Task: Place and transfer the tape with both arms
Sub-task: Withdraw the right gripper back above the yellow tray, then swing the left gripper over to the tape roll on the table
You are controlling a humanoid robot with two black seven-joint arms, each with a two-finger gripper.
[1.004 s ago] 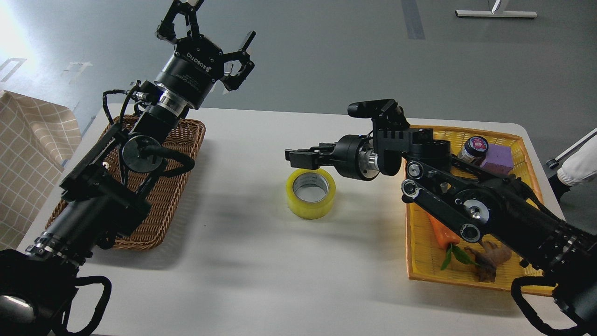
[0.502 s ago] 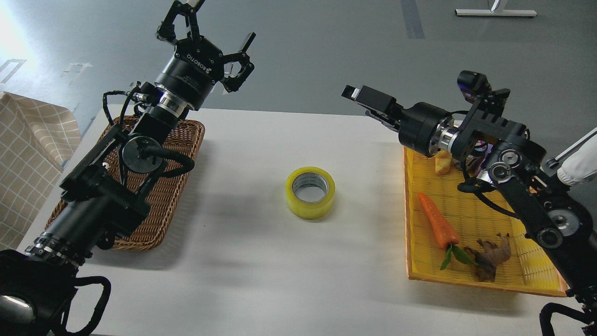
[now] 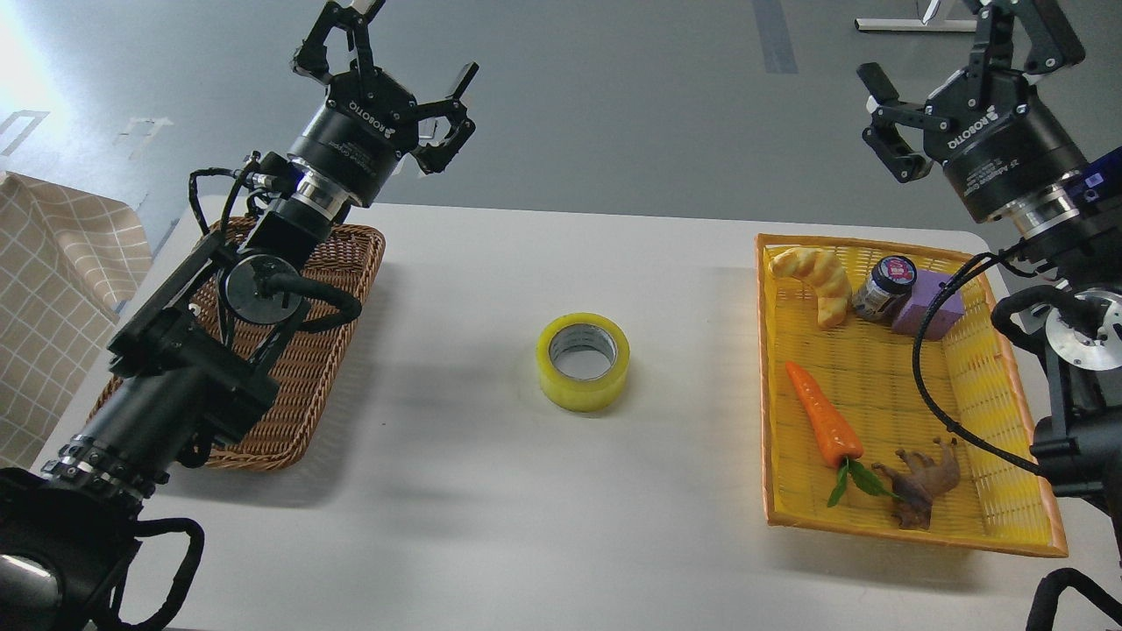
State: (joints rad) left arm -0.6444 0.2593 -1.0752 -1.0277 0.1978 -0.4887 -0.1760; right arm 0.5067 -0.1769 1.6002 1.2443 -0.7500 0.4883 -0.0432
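The basket's woven bottom [image 3: 296,380] is all that shows around my arm, so I should expect an empty brown wicker basket [image 3: 275,450] when I bring the yellow tape roll over.
The yellow tape roll [image 3: 584,361] lies flat in the middle of the white table [image 3: 491,491], its grey core facing up. Nothing touches it. My left gripper [image 3: 386,66] is raised above the far left of the table, over the far end of the brown wicker basket [image 3: 298,368], fingers spread open and empty. My right gripper [image 3: 955,70] is raised high at the far right, above and behind the yellow basket [image 3: 990,368], fingers spread open and empty. Both grippers are far from the tape.
The yellow basket holds a croissant-shaped bread [image 3: 815,273], a dark jar [image 3: 884,287], a purple block [image 3: 931,305], an orange carrot [image 3: 822,427] and a brown root-like item [image 3: 922,484]. A checked cloth [image 3: 53,298] lies at the left edge.
My right arm has swung up and to the right, away from above the tape to high over the yellow basket's far side. The tape and left arm have not moved.
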